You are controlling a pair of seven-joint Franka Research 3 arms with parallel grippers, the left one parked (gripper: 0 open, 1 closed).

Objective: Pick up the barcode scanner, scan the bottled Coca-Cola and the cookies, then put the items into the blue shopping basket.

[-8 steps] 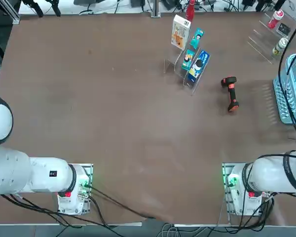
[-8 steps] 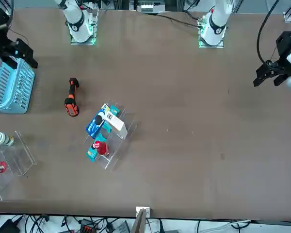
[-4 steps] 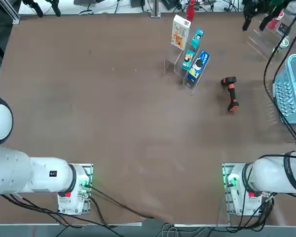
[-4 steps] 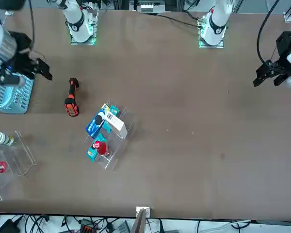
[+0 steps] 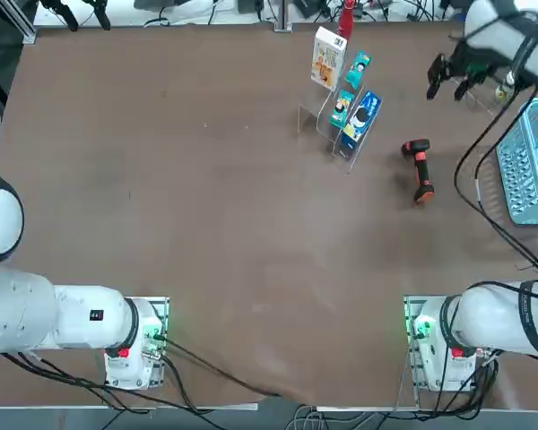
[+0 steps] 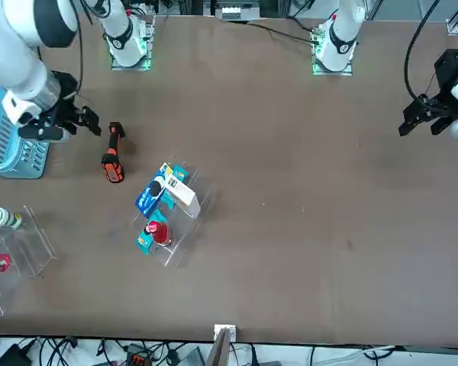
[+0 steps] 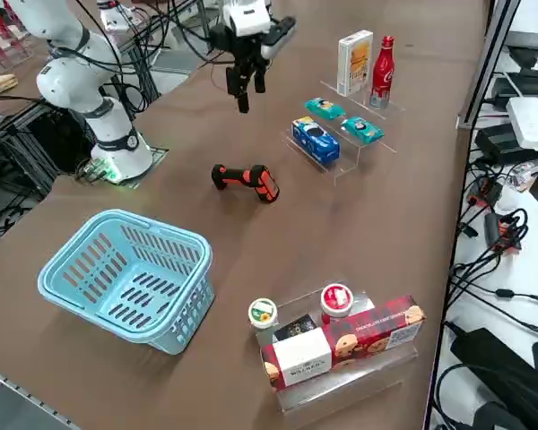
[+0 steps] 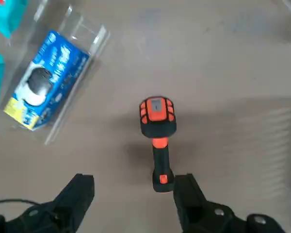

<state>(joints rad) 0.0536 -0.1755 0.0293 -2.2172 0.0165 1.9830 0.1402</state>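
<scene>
The barcode scanner (image 6: pixel 113 156) will move freely to the clear stand when the robot lifts and carries it, because the scanner handle's end (image 8: pixel 163 183) is clear of any cord.
The black and orange barcode scanner (image 5: pixel 419 168) (image 6: pixel 113 152) (image 7: pixel 244 181) lies on its side on the brown table, between the display stand and the blue shopping basket (image 5: pixel 533 161) (image 7: pixel 125 273). My right gripper (image 5: pixel 446 82) (image 6: pixel 88 123) (image 7: pixel 249 90) hangs open in the air over it. In the wrist view the scanner (image 8: pixel 157 136) lies below the open gripper (image 8: pixel 133 180), its handle end towards the gap, untouched. The bottled Coca-Cola (image 5: pixel 345 18) (image 7: pixel 383 61) and the white box of cookies (image 5: pixel 327 58) (image 7: pixel 353 63) stand upright at the back of the clear stand.
A blue packet (image 7: pixel 316 141) (image 8: pixel 46 80) and small teal packets sit on the lower steps of the same clear stand. A second clear stand (image 7: pixel 341 345) by the table's right edge holds two stubby bottles and boxed snacks, just beyond the basket.
My right arm has swung from above the basket towards the scanner, across the table's far right. The gripper stays open. Scanner, stand items and basket have not moved.
</scene>
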